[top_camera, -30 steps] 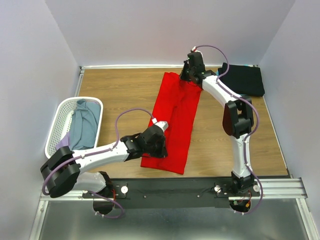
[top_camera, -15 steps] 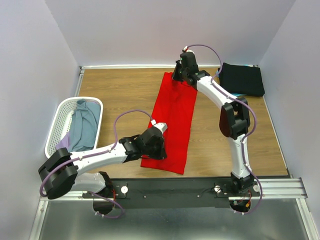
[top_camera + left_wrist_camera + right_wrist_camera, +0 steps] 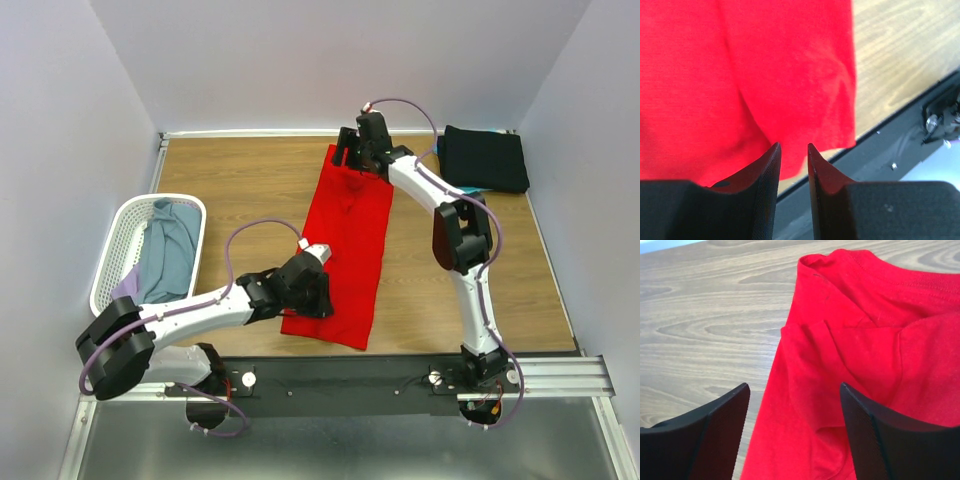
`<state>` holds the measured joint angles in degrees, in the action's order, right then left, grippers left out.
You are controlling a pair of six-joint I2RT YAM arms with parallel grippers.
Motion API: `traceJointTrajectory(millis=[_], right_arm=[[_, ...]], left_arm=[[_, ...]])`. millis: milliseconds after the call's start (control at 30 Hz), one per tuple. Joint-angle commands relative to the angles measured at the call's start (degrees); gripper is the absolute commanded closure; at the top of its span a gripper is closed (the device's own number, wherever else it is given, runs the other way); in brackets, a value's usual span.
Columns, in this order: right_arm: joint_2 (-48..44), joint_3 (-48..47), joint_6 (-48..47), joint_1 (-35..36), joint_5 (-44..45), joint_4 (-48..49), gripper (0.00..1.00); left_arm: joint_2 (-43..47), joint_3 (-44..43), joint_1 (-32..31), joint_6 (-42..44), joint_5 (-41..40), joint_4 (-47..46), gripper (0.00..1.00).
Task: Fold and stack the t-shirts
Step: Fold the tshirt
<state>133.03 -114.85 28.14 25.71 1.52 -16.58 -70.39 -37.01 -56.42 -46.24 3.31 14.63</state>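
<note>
My left gripper is to take the t-shirt's near corner (image 3: 286, 331) next, but the red t-shirt lies slanted with its near hem (image 3: 343, 343) close to the black bar, so next I straighten the t-shirt first.
A bright red t-shirt (image 3: 345, 245) lies as a long folded strip down the middle of the table, collar end (image 3: 860, 262) at the far side. My right gripper (image 3: 347, 156) hovers over that far end, open wide with red cloth (image 3: 840, 340) lying loose below its jaws (image 3: 795, 387). Over the shirt's near left corner, my left gripper (image 3: 300, 308) stands open by a narrow gap (image 3: 793, 145) with nothing between the fingers; the red hem (image 3: 835, 135) lies just past them. A folded black t-shirt (image 3: 487, 158) rests at the back right. A grey-blue t-shirt (image 3: 168, 255) fills the basket.
A white mesh laundry basket (image 3: 120, 232) stands at the left edge, with a bit of lavender cloth (image 3: 125, 290) at its near end. A teal edge (image 3: 478, 190) peeks from under the black shirt. The black mounting rail (image 3: 400, 375) runs along the table's near edge.
The right gripper slid left along the shirt's far end, bringing that edge over, then opened and let go. The left gripper, shut on the near edge before, has opened too.
</note>
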Motion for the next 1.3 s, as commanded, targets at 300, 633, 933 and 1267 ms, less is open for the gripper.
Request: traceJointTrajectory(millis=[300,633,933,1267], right_arm=[[-10.16,14.55,3.66,-0.84,5.6,-0.56,0.25],[-13.85,24.4,5.79,-1.81,7.18,-0.47,0.38],[-5.17,19.77,4.38,-4.71,5.08,-0.65,0.42],[12.33,-5.87,-2.65,-9.63,-2.82,-1.43,0.31]], left_arm=[[-2.02,-7.71,19.15,9.85,-2.78,0.14,0.66],[-10.03,-9.31,21.71,10.47,0.11,-4.7,0.77],[-11.52,-5.61,21.18,10.91,-0.24,-4.79,0.8],[-20.31,-18.34,22.15,12.66,3.54,-5.67,0.79]])
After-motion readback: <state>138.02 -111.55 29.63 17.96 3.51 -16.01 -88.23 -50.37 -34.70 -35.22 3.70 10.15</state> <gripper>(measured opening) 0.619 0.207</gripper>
